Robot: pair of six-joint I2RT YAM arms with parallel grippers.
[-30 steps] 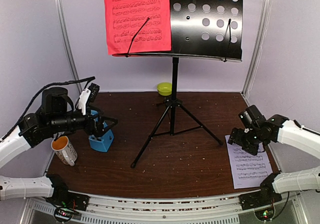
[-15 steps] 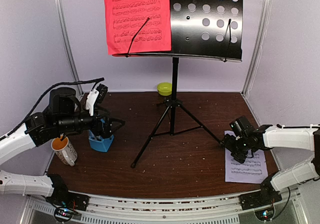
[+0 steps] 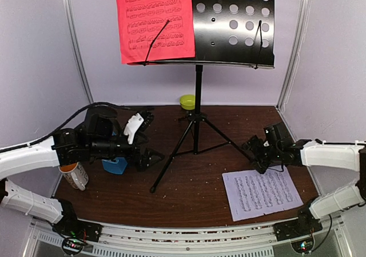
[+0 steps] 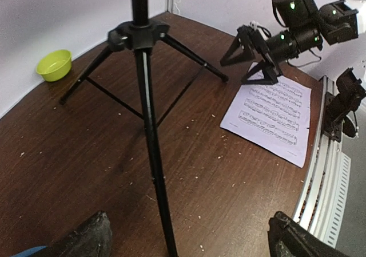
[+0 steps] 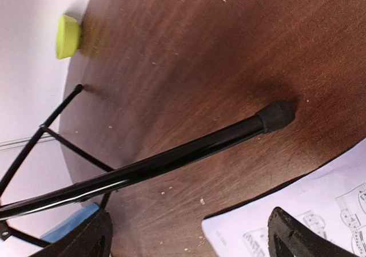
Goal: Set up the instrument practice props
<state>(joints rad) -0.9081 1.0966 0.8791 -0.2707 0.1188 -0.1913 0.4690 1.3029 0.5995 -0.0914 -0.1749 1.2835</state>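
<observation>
Next, I need to take the white sheet near its front edge with my left gripper and lift it off the table, because the sheet still lies flat against the tabletop.
The black music stand stands mid-table on its tripod, and the red music sheet is clipped to the left half of its perforated desk. On the table at the front right the white music sheet lies flat. My left gripper is open and empty, its jaws on either side of the stand's front-left leg without touching it. My right gripper is open by the rubber foot of the right leg, just above the white sheet's top edge. The blue metronome is mostly hidden behind my left arm.
A white mug with an orange inside stands at the left, next to the metronome. At the back wall behind the stand sits a lime-green bowl. Pale crumbs speckle the brown table.
My left gripper swung right from the metronome to the stand's front-left leg. The right gripper moved up-left to the right leg's foot. The white sheet slid left and turned.
</observation>
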